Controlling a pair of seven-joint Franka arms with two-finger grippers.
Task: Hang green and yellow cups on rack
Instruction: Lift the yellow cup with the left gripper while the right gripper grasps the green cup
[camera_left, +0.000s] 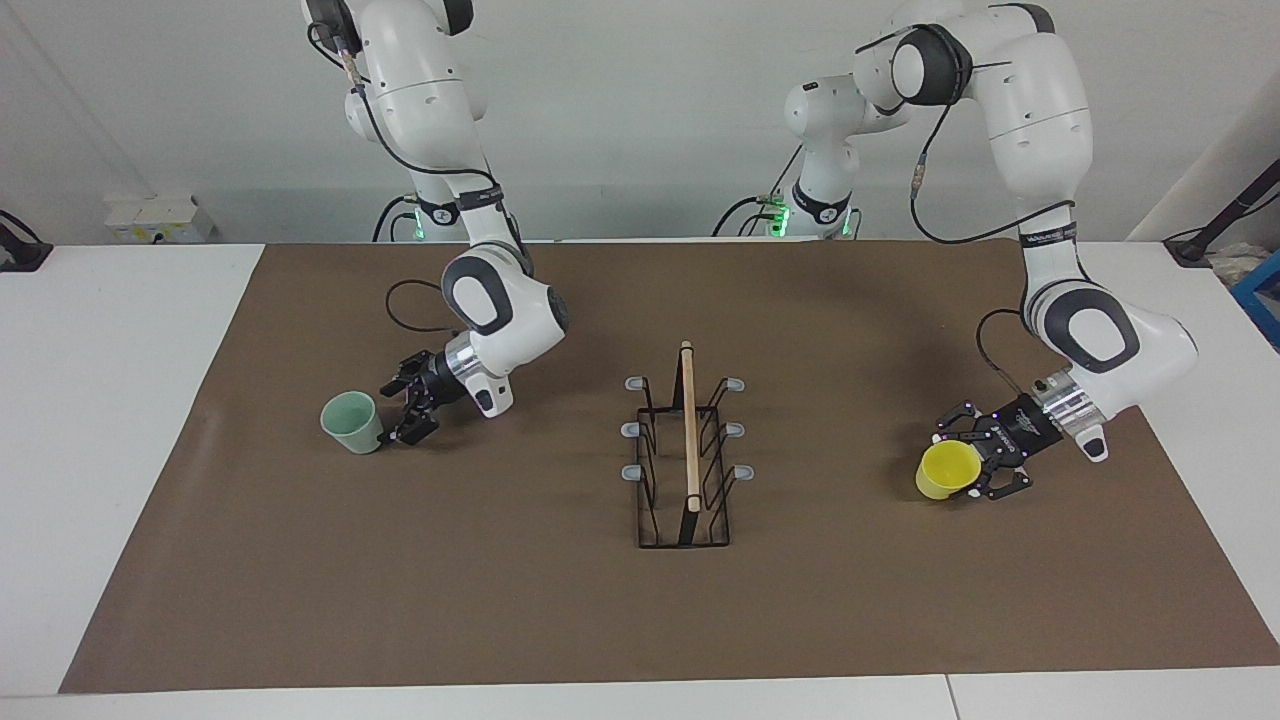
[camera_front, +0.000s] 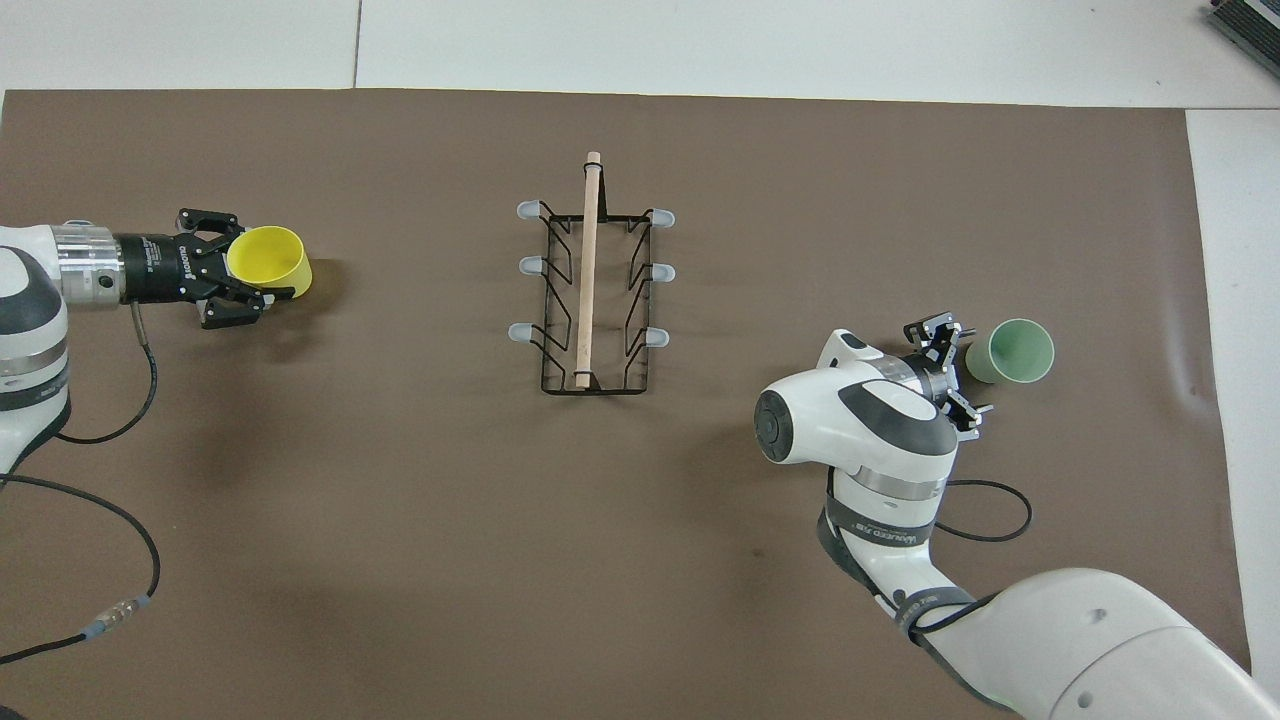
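Observation:
The grey-tipped prongs have free ends, so the mint green cup will hang upside down once the robot lowers the cup's opening over one of them.
The black wire rack with a wooden bar and grey-tipped prongs stands mid-mat; it also shows in the overhead view. The yellow cup is held just above the mat toward the left arm's end. My left gripper is low and closed on the cup, one finger on each side of it. The mint green cup stands upright toward the right arm's end. My right gripper is open, its tips just beside the cup and not around it.
A brown mat covers the white table. No cup hangs on any of the rack's prongs. Cables trail from both wrists over the mat. A dark object lies at the table's corner farthest from the robots.

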